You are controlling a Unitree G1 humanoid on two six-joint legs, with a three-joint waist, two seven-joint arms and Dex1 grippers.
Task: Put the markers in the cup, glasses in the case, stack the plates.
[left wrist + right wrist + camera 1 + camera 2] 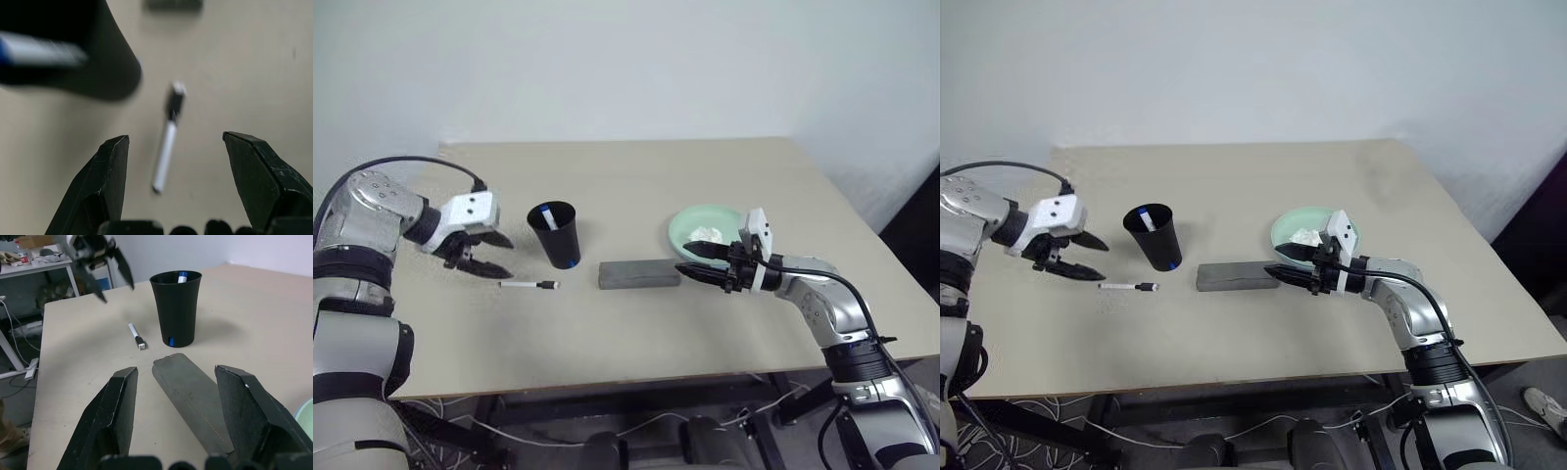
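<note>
My left gripper still needs to pick up the black-capped marker before it can drop it into the cup, and that marker will sink below the cup's rim too, because the blue-capped marker is leaning inside the cup's rim.
A black cup stands left of centre with a blue-capped marker leaning inside it. The black-capped marker lies flat on the table just in front of the cup. My left gripper hovers open to the left of the cup, angled down over that marker, with nothing between its fingers. The grey case lies shut at the centre. My right gripper is open and level at the case's right end, holding nothing. A mint green plate sits behind it. The glasses are out of view.
A crumpled white tissue lies in the mint plate. The beige table runs bare behind the cup and toward the front edge. A white wall stands beyond the far edge.
</note>
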